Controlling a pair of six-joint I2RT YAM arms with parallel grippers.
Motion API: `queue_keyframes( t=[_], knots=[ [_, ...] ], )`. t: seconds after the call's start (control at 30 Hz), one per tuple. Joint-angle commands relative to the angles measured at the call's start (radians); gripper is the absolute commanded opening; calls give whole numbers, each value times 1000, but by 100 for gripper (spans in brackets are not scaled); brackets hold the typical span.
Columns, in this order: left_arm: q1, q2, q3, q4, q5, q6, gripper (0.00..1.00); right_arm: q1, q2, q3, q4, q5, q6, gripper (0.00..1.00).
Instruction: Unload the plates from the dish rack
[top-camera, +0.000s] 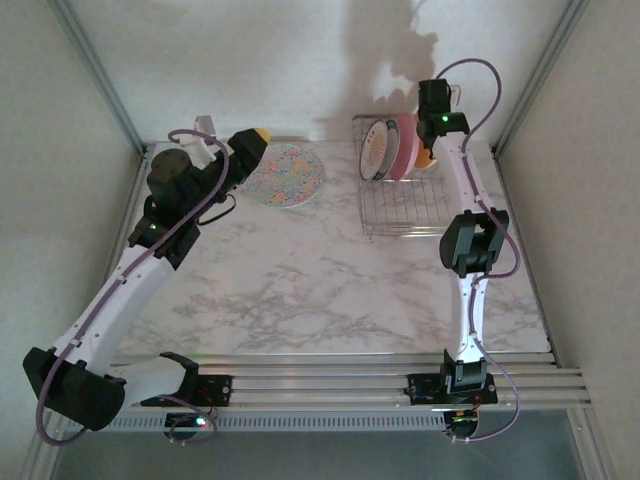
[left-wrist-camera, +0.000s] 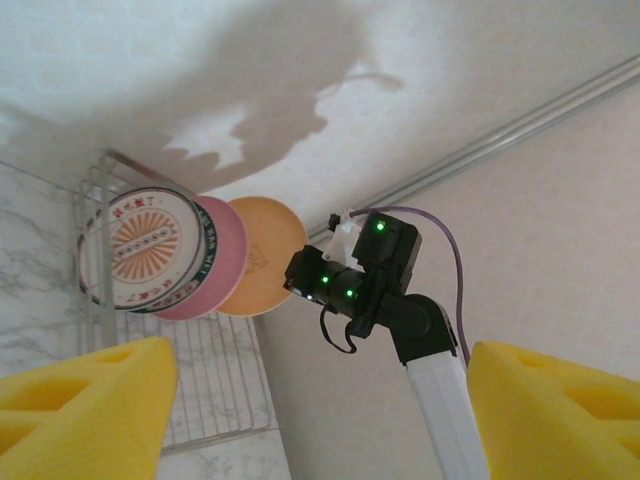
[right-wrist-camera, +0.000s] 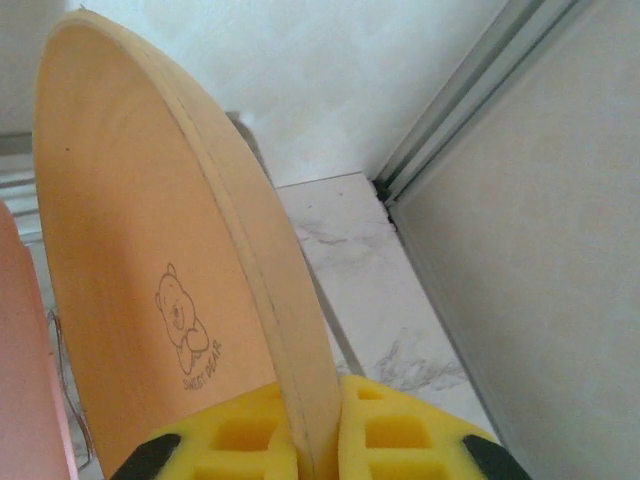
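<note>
I should keep moving my open left gripper toward the orange plate's opposite edge (right-wrist-camera: 62, 310) and close it there, while my right gripper holds one side of the orange plate (left-wrist-camera: 291, 264).
The silver wire dish rack (top-camera: 405, 205) stands at the back right of the table. Three plates stand on edge in it: a white one with a red rim and orange design (top-camera: 374, 150) (left-wrist-camera: 140, 248), a white one with a dark, lettered rim, and a pink one (top-camera: 405, 148) (left-wrist-camera: 222, 262); an orange/tan one (left-wrist-camera: 262, 255) is held lifted above it. My right gripper (top-camera: 438, 122) (right-wrist-camera: 320, 440) is above the rack and shut on the rim of the orange plate (right-wrist-camera: 150, 250), which carries a small bear drawing. A speckled plate (top-camera: 290, 175) lies flat on the table. Just left of it is my left gripper (top-camera: 248, 148) (left-wrist-camera: 320, 440), wide open with nothing between its fingers.
White walls with metal corner posts (top-camera: 530, 80) close in the table on three sides. The rack sits close to the right wall. Bare marble table (top-camera: 300, 290) stretches in front of the rack and the speckled plate.
</note>
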Motion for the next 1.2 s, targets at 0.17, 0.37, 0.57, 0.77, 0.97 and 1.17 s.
queue_keyframes(
  t=[0.17, 0.37, 0.57, 0.77, 0.97, 1.17],
  knots=[
    [-29, 18, 57, 68, 34, -4, 76, 10, -122, -10, 13, 72, -7, 0],
    [-49, 52, 86, 82, 44, -1, 76, -1, -202, -61, 24, 136, -27, 0],
    [-67, 84, 116, 91, 62, 2, 76, -21, -285, -111, 29, 197, -55, 0],
    [-100, 145, 158, 98, 91, -3, 76, -41, -422, -235, 85, 245, -101, 0],
    [-154, 257, 222, 74, 131, 9, 76, -49, -590, -368, 68, 205, -52, 0],
    [-223, 399, 331, -44, 149, 91, 77, -49, -797, -522, -28, 13, 114, 0]
  ],
)
